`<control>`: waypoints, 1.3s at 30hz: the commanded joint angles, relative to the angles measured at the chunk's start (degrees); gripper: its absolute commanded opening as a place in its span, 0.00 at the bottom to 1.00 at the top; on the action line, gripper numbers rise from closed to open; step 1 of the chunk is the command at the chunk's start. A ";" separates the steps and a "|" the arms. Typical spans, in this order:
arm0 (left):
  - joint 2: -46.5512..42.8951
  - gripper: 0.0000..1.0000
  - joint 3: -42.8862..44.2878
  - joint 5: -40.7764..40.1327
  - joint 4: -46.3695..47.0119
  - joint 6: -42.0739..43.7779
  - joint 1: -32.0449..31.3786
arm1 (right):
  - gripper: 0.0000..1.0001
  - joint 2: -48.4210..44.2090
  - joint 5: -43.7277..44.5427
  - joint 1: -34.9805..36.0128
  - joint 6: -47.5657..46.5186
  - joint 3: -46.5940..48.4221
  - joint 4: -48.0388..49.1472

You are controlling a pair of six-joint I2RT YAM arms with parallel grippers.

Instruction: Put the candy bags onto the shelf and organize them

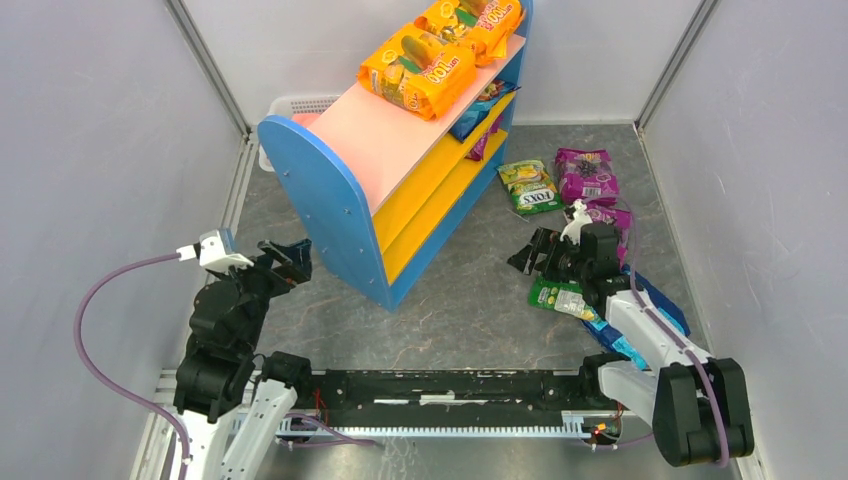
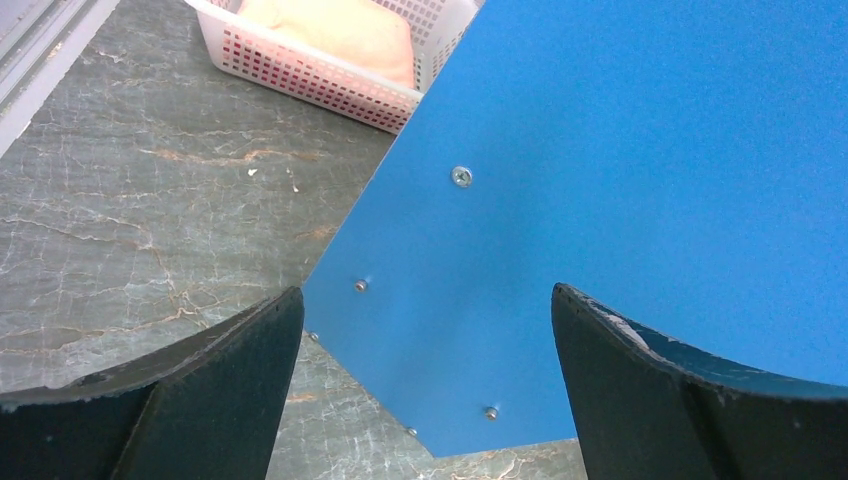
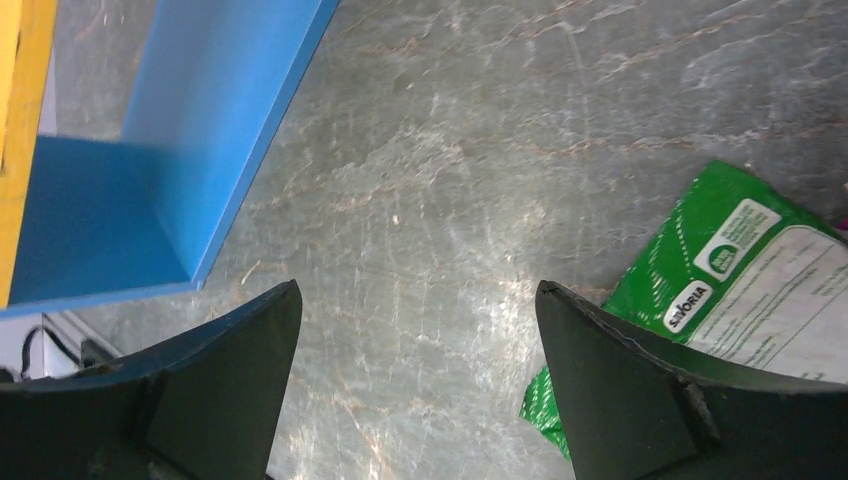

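The green bag's near edge (image 1: 539,208) is free of the purple bags, so my right gripper goes on moving toward the green bag (image 1: 530,186) by the shelf until its fingers are on both sides of that edge.
The shelf (image 1: 330,190) stands mid-table with blue sides, a pink top and two yellow boards. Two orange candy bags (image 1: 415,70) (image 1: 475,22) lie on its top; a blue bag (image 1: 478,108) and a purple bag (image 1: 487,138) sit on the inner shelves. On the table to the right lie a green bag (image 1: 528,185), purple bags (image 1: 586,175), a green bag (image 1: 562,297) and blue bags (image 1: 640,345). My left gripper (image 1: 292,262) is open and empty, facing the shelf's blue side panel (image 2: 620,180). My right gripper (image 1: 532,255) is open and empty above bare table, the green bag (image 3: 740,270) just right of it.
A white slatted basket (image 1: 290,108) with something pale inside stands behind the shelf's left end; it also shows in the left wrist view (image 2: 330,70). Grey walls close in left, back and right. The shelf's lower corner (image 3: 160,200) shows left of the right gripper.
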 commanded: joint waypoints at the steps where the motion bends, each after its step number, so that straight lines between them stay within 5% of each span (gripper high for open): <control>1: 0.75 1.00 0.27 -0.19 2.69 3.07 -0.13 | 0.94 3.24 5.29 -0.91 7.41 -1.03 9.71; 17: 4.76 1.00 5.41 -1.01 -1.81 3.28 -0.13 | 0.86 33.96 31.32 -0.96 36.42 4.50 48.24; 28: -1.98 1.00 1.80 -8.72 -0.63 2.29 0.70 | 0.84 47.58 36.35 -0.94 46.33 11.64 52.57; 39: -0.67 1.00 1.11 -6.67 -0.67 2.87 3.97 | 0.75 53.34 40.70 -0.46 51.09 14.95 51.56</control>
